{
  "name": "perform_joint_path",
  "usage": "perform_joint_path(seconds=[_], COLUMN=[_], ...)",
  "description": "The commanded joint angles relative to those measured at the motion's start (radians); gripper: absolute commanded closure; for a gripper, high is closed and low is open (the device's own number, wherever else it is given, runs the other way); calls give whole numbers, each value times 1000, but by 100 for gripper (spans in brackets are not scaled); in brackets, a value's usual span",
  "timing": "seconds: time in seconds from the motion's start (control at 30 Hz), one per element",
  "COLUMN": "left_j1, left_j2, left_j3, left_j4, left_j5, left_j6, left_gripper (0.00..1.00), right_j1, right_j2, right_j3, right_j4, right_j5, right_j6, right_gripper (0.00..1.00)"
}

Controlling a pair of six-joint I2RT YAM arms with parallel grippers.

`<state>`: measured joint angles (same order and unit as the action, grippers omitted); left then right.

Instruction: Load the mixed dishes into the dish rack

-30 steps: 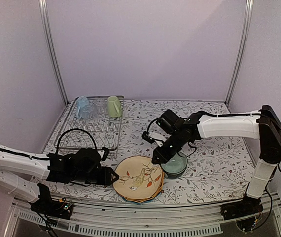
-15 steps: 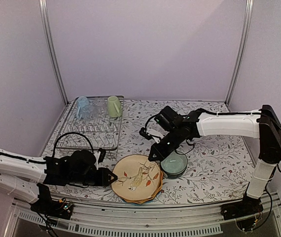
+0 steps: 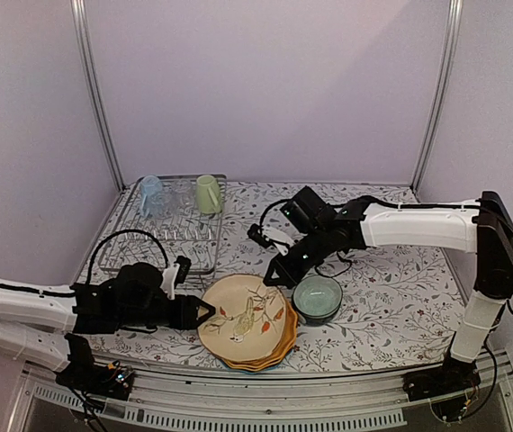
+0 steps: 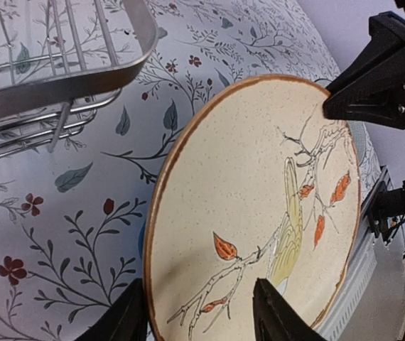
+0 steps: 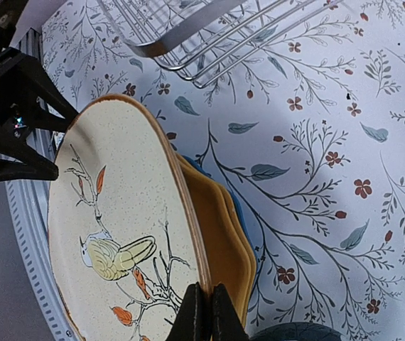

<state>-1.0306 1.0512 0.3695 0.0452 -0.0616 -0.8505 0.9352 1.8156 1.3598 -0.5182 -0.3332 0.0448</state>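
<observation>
The bird plate point(image 4: 206, 284) lies at a slant across my left gripper's open fingers. I should bring these fingers in line with the plate's edge point(image 4: 149, 266) and pinch it before my right gripper opens.
The tan bird-patterned plate point(image 3: 243, 317) tops a stack on a yellow plate point(image 3: 281, 345) and a blue plate point(image 5: 239, 207), and is tipped up off them. My right gripper point(image 3: 274, 276) is shut on its far rim point(image 5: 207, 312). My left gripper point(image 3: 204, 313) stands open at the plate's near-left edge, and its fingers point(image 4: 128, 317) straddle the rim of the bird plate point(image 4: 259, 199) with a gap. A teal bowl point(image 3: 318, 299) sits right of the stack. The dish rack point(image 3: 129, 241) holds a light blue mug point(image 3: 152, 193) and a pale green mug point(image 3: 208, 193).
The rack's near corner point(image 4: 60, 85) lies close to the left of the tilted plate. The right arm's forearm point(image 3: 409, 227) reaches in over the floral tablecloth from the right. The table's front edge rail point(image 3: 265, 396) runs just below the plate stack.
My right gripper closed on the bird plate's rim and drew it up and left, tipping the plate. My left gripper widened around the opposite rim.
</observation>
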Motion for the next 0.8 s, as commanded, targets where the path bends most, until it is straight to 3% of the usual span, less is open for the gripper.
perform_joint_path(seconds=[0.0, 0.43, 0.77], left_j1=[39, 97, 133], left_j2=[-2, 41, 54], left_j3=[3, -26, -37], left_j4=[30, 195, 280], left_j5=[17, 229, 347], left_j6=[91, 203, 194], left_gripper=[49, 47, 74], right_j1=[3, -22, -36], right_j2=[-61, -147, -161], right_j3=[-31, -171, -193], right_j4=[98, 265, 305], right_j5=[-1, -38, -38], right_j6=[-77, -140, -134], right_gripper=[100, 100, 100])
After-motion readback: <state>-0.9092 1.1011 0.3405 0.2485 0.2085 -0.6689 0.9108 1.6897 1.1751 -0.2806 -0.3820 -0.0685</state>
